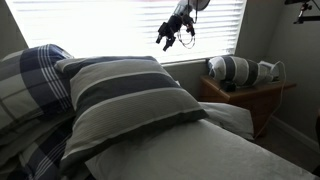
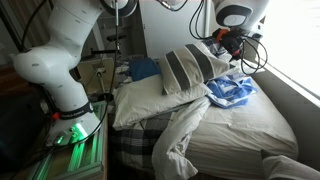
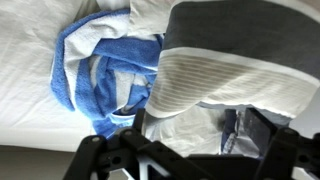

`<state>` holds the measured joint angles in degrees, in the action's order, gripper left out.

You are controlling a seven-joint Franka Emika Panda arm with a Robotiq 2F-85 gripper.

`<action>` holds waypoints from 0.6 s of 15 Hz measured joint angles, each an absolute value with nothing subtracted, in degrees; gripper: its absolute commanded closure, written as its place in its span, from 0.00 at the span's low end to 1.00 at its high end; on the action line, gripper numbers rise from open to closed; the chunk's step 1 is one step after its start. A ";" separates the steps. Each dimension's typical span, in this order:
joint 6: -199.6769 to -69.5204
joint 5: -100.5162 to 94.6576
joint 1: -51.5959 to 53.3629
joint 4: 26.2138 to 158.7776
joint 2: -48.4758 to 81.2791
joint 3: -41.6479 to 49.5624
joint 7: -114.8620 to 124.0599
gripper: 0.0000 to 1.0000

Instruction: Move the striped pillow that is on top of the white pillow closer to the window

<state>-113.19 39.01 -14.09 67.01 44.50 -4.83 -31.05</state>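
Observation:
The striped pillow (image 1: 128, 92) will hang at a slant from my gripper when I lift it, because my gripper is over one of its corners.
The striped pillow (image 1: 130, 100), with dark grey and cream bands, leans tilted on the large white pillow (image 1: 175, 155) on the bed. Both also show in an exterior view, striped pillow (image 2: 190, 68) above white pillow (image 2: 145, 102). My gripper (image 1: 172, 38) hangs open and empty in the air in front of the window (image 1: 110, 25), above one of the striped pillow's corners, not touching it. It also shows in an exterior view (image 2: 228, 40). In the wrist view the striped pillow (image 3: 235, 60) fills the upper right above my open fingers (image 3: 185, 145).
A blue-white plaid pillow (image 1: 28, 85) lies beside the striped one. A striped bolster (image 1: 232, 70) rests on a wooden nightstand (image 1: 255, 98) under the window. A crumpled blue-white cloth (image 2: 230, 92) lies on the bed by the pillow, also in the wrist view (image 3: 100, 75). The robot base (image 2: 65, 70) stands bedside.

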 measured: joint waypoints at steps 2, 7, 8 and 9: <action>-117.45 38.99 -13.16 65.71 47.46 -4.84 -25.56 0.00; -119.64 38.95 -11.37 60.69 54.98 -5.75 -10.56 0.00; -118.68 39.01 -11.43 59.28 56.16 -6.43 -7.84 0.00; -117.29 39.23 -11.62 57.82 57.21 -7.20 -5.59 0.25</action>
